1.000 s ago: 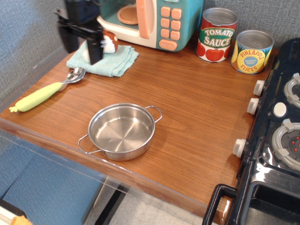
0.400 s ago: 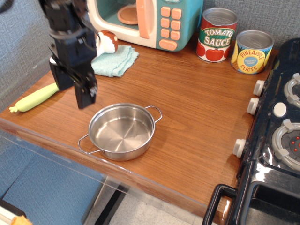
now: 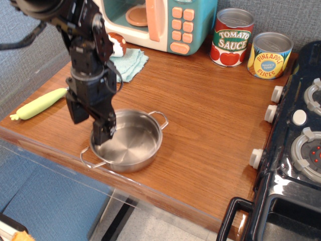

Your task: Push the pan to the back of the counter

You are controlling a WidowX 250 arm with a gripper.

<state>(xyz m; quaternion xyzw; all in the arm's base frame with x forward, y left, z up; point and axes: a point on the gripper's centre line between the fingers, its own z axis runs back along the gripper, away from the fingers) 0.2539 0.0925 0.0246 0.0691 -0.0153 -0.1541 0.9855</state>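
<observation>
The robot's gripper straddles the pan's rim at just one side (image 3: 99,131), so the wide pan (image 3: 131,142) will tilt out of level when the gripper carries it back.
The shiny steel pan (image 3: 131,144) with two wire loop handles sits near the front edge of the brown wood counter (image 3: 205,105), left of centre. My black gripper (image 3: 90,123) is down at the pan's left rim. Its jaws stand apart: one finger (image 3: 104,131) reaches inside the pan against the left wall, the other finger (image 3: 75,111) hangs outside the rim. It holds nothing. The arm hides the pan's far-left rim.
A green-handled spoon (image 3: 37,104) lies at the left edge. A teal cloth (image 3: 133,63) and a toy microwave (image 3: 165,22) stand at the back left. Tomato sauce can (image 3: 231,37) and pineapple can (image 3: 271,55) stand at the back right. A black stove (image 3: 296,145) borders the right.
The gripper came from the back left down and forward to the pan's left rim. The pan has shifted slightly to the left, and the spoon's bowl is now hidden behind the arm.
</observation>
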